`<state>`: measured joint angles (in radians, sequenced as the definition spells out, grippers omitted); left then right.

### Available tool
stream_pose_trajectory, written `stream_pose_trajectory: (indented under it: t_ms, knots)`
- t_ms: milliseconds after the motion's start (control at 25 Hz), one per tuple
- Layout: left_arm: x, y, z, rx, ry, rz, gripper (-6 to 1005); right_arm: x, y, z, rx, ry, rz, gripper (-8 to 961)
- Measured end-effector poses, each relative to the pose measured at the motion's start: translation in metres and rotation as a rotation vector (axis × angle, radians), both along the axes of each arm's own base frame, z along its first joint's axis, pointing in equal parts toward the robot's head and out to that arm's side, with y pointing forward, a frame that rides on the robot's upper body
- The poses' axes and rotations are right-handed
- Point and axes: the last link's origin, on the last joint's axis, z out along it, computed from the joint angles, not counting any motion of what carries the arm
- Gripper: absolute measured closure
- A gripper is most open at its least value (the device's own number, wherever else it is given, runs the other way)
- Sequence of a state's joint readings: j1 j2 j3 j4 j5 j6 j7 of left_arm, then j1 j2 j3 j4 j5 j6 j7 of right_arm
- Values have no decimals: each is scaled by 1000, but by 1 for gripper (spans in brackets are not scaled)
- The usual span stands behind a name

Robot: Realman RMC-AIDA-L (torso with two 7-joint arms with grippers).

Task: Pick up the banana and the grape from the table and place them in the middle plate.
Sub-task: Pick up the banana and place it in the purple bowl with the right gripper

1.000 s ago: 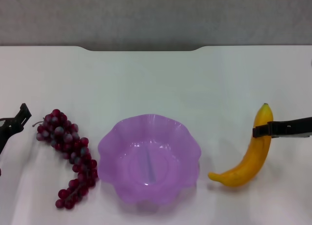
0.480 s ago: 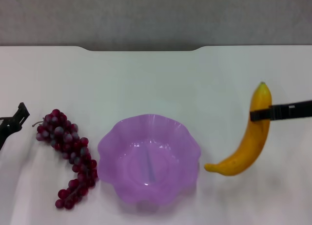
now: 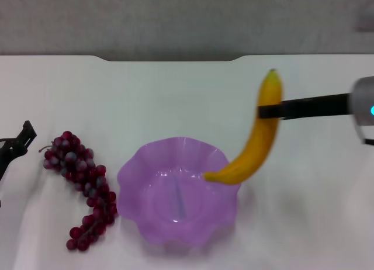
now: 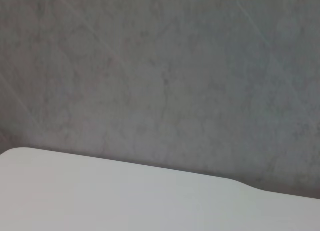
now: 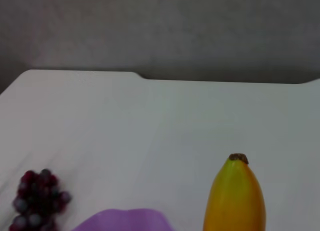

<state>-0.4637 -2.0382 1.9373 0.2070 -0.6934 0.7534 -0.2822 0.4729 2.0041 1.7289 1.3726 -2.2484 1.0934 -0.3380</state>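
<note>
The banana's lower end (image 3: 217, 176) hangs over the purple plate's rim and the plate is empty. My right gripper should keep going toward the plate's middle (image 3: 178, 197) and let go there.
The yellow-orange banana (image 3: 257, 135) hangs in the air, and my right gripper (image 3: 268, 110) is shut on its upper part. Its lower tip is over the right rim of the purple middle plate (image 3: 140, 182). In the right wrist view the banana's top (image 5: 235, 198) fills the lower right, with a bit of the plate (image 5: 125, 220) and the grape (image 5: 37, 198) beside it. The dark red grape (image 3: 82, 185) lies on the white table (image 3: 175, 100) left of the plate. My left gripper (image 3: 17, 144) rests at the table's left edge, just left of the grape.
The table's far edge has a notch (image 3: 172, 59) with a grey wall behind it. The left wrist view shows only the table edge (image 4: 125, 196) and wall.
My right gripper has lifted the banana off the table and carried it left and up, from right of the plate to over its right rim. The left arm and grape stayed put.
</note>
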Motion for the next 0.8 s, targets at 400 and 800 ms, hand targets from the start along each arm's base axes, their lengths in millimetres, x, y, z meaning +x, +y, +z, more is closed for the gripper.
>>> stream_pose_trajectory:
  t_ms: [400,800]
  knots:
    - [4,3,-1,-2,-1,-10,116,-9,23,-68,-133,-32,46,451]
    - [7,6,-2,-6,-6,-19,116,-10,22,-97,-159,-41,81,438]
